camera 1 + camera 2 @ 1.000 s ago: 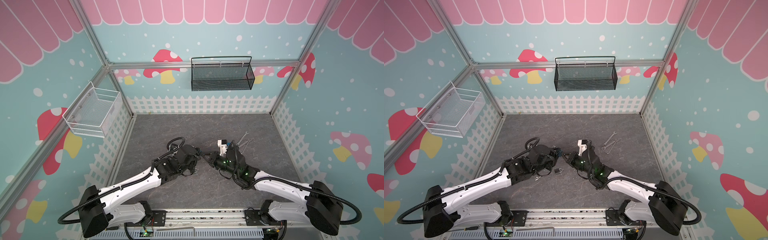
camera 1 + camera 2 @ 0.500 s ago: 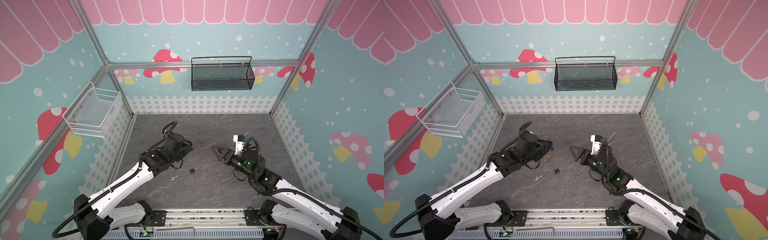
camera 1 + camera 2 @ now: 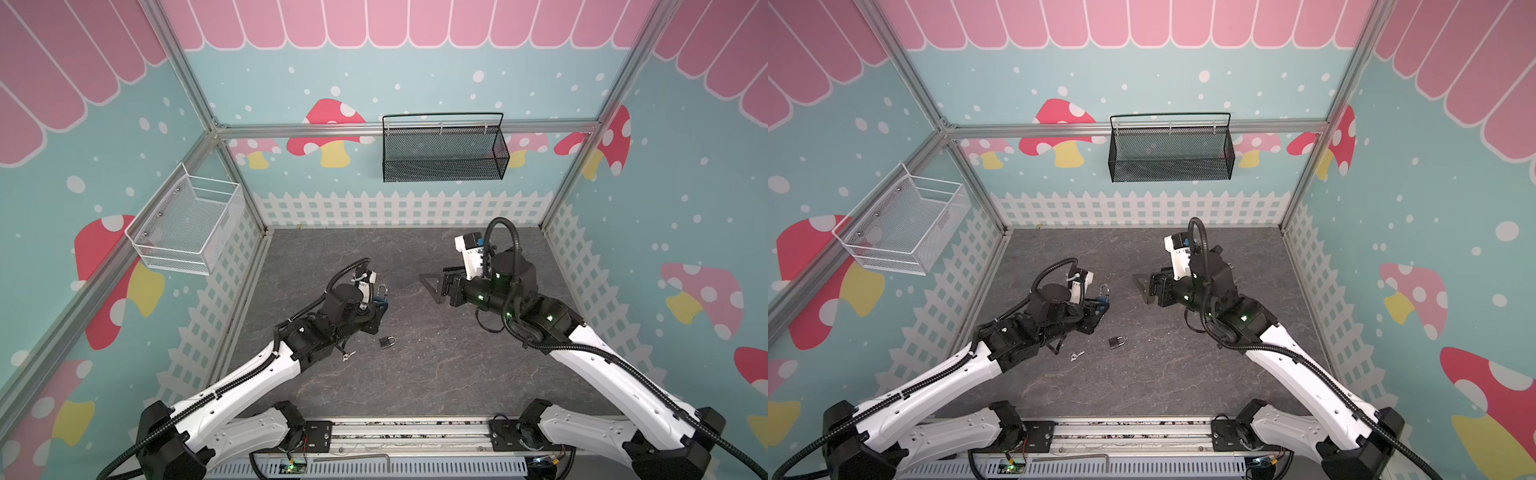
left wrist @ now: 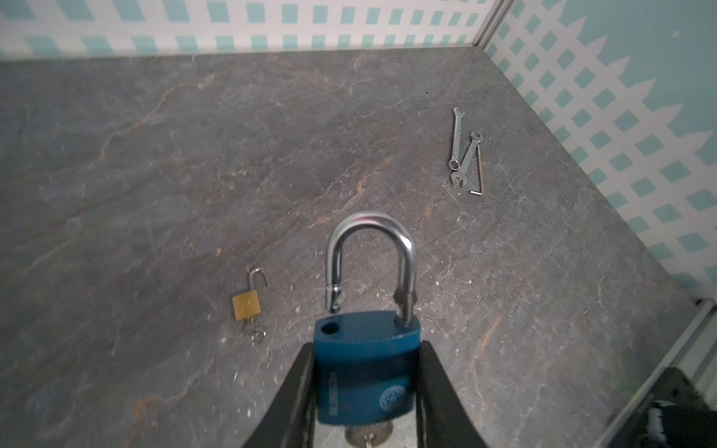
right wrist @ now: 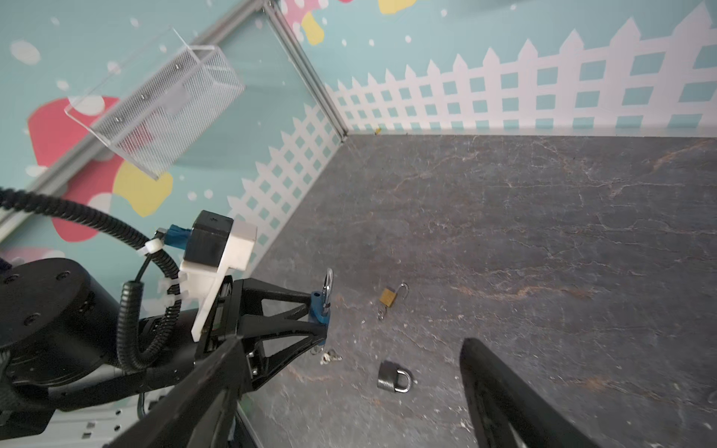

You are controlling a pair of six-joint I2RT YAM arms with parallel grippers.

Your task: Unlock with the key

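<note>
The shackle's free leg [image 4: 333, 295] is above the blue padlock's hole. My right gripper should come over to the padlock in my left gripper to swing the shackle aside [image 4: 371, 219].
My left gripper [image 4: 364, 347] is shut on the body of a blue padlock [image 4: 364, 372]. Its steel shackle [image 4: 370, 263] stands raised, one leg free of the body. A key [image 4: 368, 434] sticks out of the padlock's underside between the fingers. In both top views the blue padlock [image 3: 381, 297] [image 3: 1102, 297] is held above the floor, left of centre. My right gripper [image 3: 436, 289] [image 5: 353, 343] hangs open and empty, well to the right of the padlock.
On the grey floor lie a black padlock [image 3: 386, 341] [image 5: 394, 380], a loose key [image 3: 347, 354], a brass padlock [image 4: 246, 304] with open shackle, and wrenches [image 4: 463, 155]. A black mesh basket [image 3: 442, 151] and a white basket [image 3: 187, 228] hang on the walls.
The two grippers met at the middle a second ago. The right gripper has opened and drawn back to the right; the left arm has pulled away left, still holding the blue padlock.
</note>
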